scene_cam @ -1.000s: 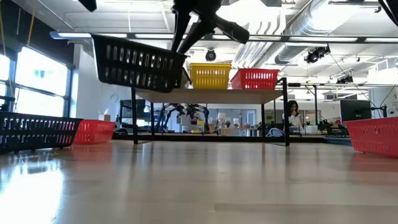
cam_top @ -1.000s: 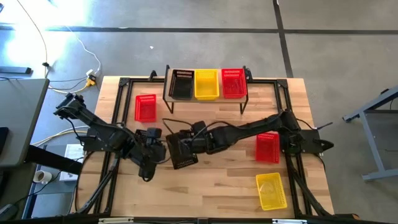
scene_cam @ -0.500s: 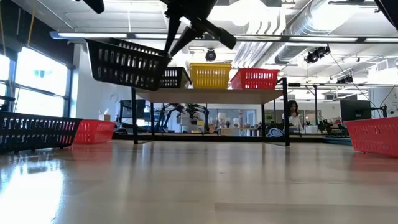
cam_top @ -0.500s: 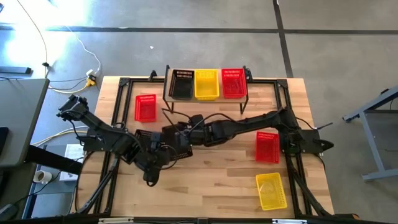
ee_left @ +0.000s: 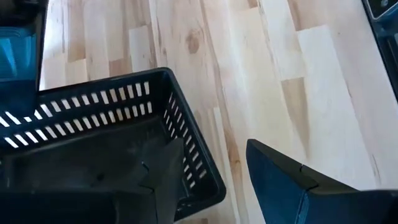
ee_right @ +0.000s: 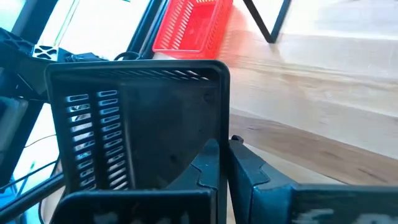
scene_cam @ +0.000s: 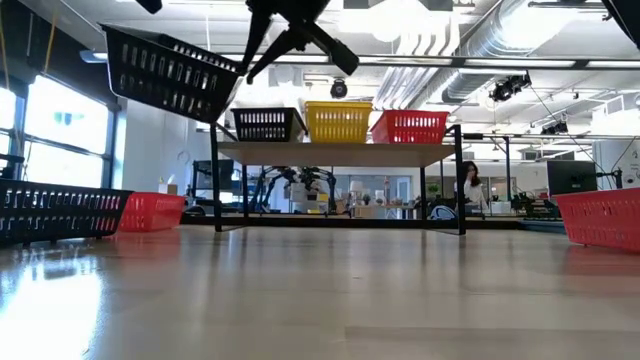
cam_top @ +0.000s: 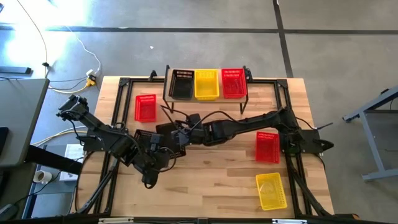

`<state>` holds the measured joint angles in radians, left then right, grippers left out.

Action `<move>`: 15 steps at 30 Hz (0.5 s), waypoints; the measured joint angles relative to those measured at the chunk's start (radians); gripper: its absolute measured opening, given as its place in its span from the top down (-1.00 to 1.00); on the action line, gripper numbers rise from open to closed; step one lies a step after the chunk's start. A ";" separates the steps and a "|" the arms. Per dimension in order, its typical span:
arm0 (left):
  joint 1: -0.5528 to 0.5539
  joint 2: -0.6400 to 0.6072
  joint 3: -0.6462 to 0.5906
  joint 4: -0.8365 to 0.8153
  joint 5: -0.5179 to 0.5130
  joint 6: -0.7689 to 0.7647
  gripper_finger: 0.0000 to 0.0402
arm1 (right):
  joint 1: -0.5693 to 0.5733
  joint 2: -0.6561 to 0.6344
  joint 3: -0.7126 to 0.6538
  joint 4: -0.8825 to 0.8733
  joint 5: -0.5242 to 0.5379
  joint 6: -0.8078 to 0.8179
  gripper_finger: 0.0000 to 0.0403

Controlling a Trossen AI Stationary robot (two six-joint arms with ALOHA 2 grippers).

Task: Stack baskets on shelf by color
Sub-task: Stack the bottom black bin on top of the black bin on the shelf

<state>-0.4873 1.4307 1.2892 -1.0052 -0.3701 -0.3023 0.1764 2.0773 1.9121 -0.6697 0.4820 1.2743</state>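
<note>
The black basket's side slots (ee_left: 112, 96) show pale wood straight through them, so I expect the black basket to come by itself and leave its mate behind when I carry it to the shelf.
On the shelf (scene_cam: 340, 153) a black (cam_top: 181, 84), a yellow (cam_top: 206, 84) and a red basket (cam_top: 233, 83) stand side by side. My right gripper (ee_right: 222, 152) is shut on another black basket (scene_cam: 170, 72), held in the air over the table's middle left. A further black basket (ee_left: 112, 143) rests on its bottom on the table; it also shows in the low view (scene_cam: 55, 210). Over it my left gripper (cam_top: 160, 158) stands open. One finger (ee_left: 292, 186) is outside the basket's wall; the other seems to be over its inside. My right gripper pinches one wall of the black basket at its rim (ee_right: 219, 134), near a corner. One finger (ee_right: 208, 168) is inside and the other (ee_right: 249, 171) outside. The fingers slant down from the table's right. The basket is lifted clear and tilted, its free end higher.
A red basket (cam_top: 146, 107) lies on the table left of the shelf. Another red one (cam_top: 267, 147) and a yellow one (cam_top: 271, 191) lie at the right. The two arms cross close together over the table's middle left. Bare wood lies along the near edge.
My right gripper has carried the black basket up and toward the table's far left, nearer the shelf. The basket has tipped further, its free end rising. The black basket on the table has stayed put.
</note>
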 joint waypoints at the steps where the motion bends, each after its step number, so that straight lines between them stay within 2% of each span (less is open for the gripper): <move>1: 0.000 0.000 0.000 -0.002 0.006 0.000 0.18 | 0.000 -0.001 0.000 0.000 0.001 0.000 1.00; 7: 0.000 0.000 0.000 -0.022 0.025 0.000 0.18 | 0.001 -0.035 0.001 0.020 0.030 -0.033 1.00; 15: 0.016 0.000 0.000 -0.057 -0.065 -0.016 0.18 | 0.023 -0.038 0.070 0.012 0.053 -0.104 1.00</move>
<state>-0.4716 1.4307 1.2892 -1.0623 -0.4355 -0.3184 0.1994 2.0392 1.9819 -0.6573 0.5347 1.1700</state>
